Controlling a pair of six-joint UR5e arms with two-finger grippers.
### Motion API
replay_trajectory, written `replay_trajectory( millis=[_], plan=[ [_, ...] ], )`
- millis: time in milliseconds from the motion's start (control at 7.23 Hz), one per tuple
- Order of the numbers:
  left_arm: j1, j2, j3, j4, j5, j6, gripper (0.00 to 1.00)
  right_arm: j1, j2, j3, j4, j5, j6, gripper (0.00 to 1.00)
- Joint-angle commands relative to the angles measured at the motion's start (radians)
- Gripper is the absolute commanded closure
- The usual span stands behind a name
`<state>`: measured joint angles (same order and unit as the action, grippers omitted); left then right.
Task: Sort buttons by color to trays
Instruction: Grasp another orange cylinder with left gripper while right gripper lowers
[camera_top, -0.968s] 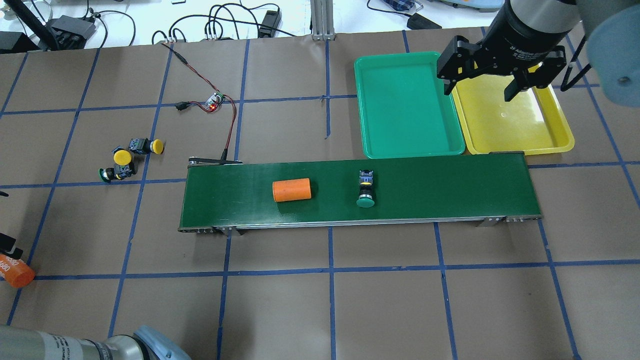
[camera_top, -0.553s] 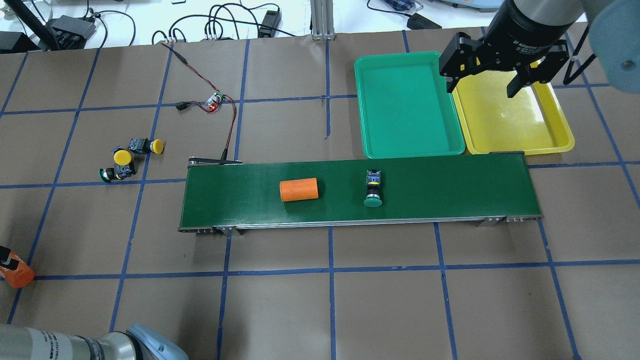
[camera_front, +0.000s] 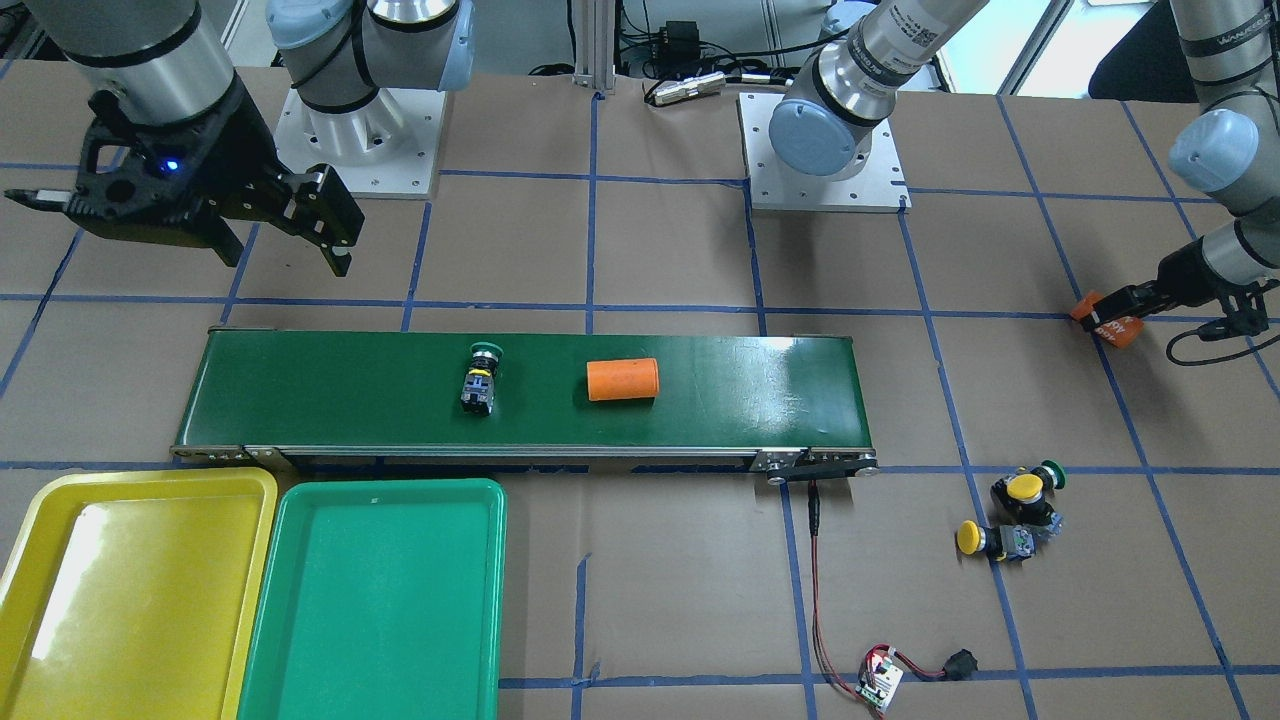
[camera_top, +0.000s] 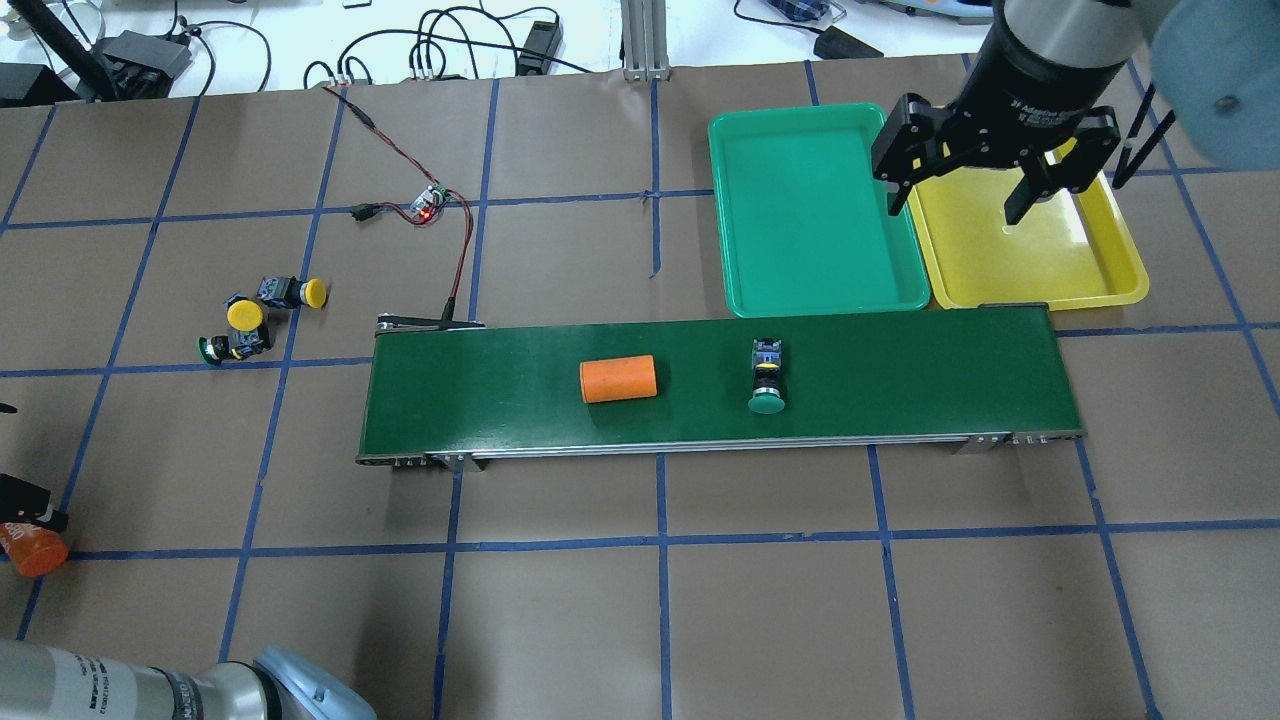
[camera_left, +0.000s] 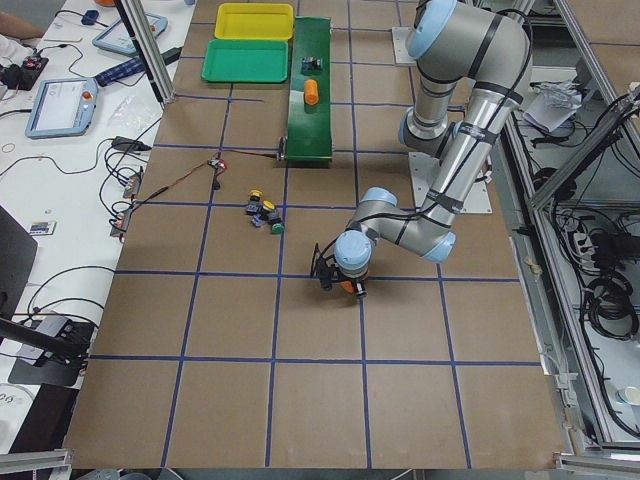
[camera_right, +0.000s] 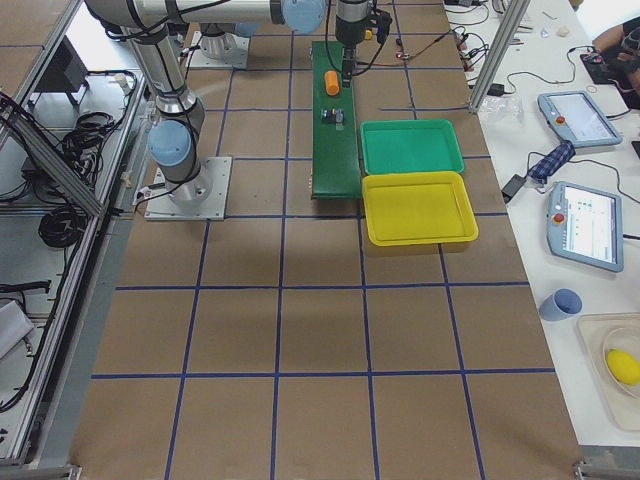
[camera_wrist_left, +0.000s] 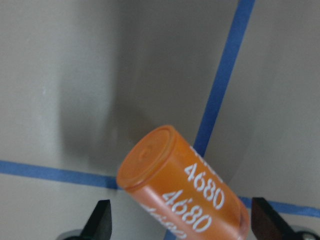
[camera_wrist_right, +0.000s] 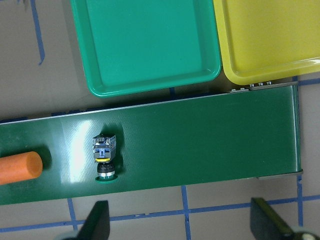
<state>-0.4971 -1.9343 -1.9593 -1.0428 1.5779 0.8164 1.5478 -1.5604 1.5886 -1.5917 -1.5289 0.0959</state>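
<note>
My left gripper will lay the orange cylinder (camera_front: 1110, 319) at the belt's end (camera_front: 813, 510). The cylinder will ride along on its side, because wires run to that end.
A green-capped button (camera_top: 767, 380) lies on its side on the conveyor belt (camera_top: 900, 370); it also shows in the right wrist view (camera_wrist_right: 104, 160). Two yellow buttons (camera_top: 300, 291) (camera_top: 245, 315) and a green one (camera_top: 225, 347) cluster on the paper at the left. The green tray (camera_top: 815, 210) and yellow tray (camera_top: 1030, 260) sit side by side behind the belt, nothing in them. My right gripper (camera_top: 955, 205) is open and holds nothing, high above the belt's right half. My left gripper (camera_wrist_left: 181, 220) is open and straddles an orange "4680" cylinder (camera_wrist_left: 185, 190), with a gap at each fingertip.
A second orange cylinder (camera_top: 618, 380) lies on the belt, left of the green button. A small circuit board (camera_top: 432, 200) with red and black wires lies behind the belt's left end. The table is brown paper with blue tape lines.
The belt carried the orange cylinder and the green button to the right. My right gripper shifted slightly toward the belt, still open. The "4680" cylinder stayed put.
</note>
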Motion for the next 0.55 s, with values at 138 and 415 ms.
replay_trajectory(
  millis=[138, 415],
  plan=[
    [-0.018, 0.024, 0.008, -0.014, 0.013, 0.009, 1.00, 0.006, 0.000, 0.297, -0.254, -0.005, -0.001, 0.00],
    [-0.053, 0.058, 0.043, -0.115, 0.019, 0.041, 1.00, 0.008, 0.011, 0.359, -0.307, -0.010, -0.007, 0.00]
  ],
)
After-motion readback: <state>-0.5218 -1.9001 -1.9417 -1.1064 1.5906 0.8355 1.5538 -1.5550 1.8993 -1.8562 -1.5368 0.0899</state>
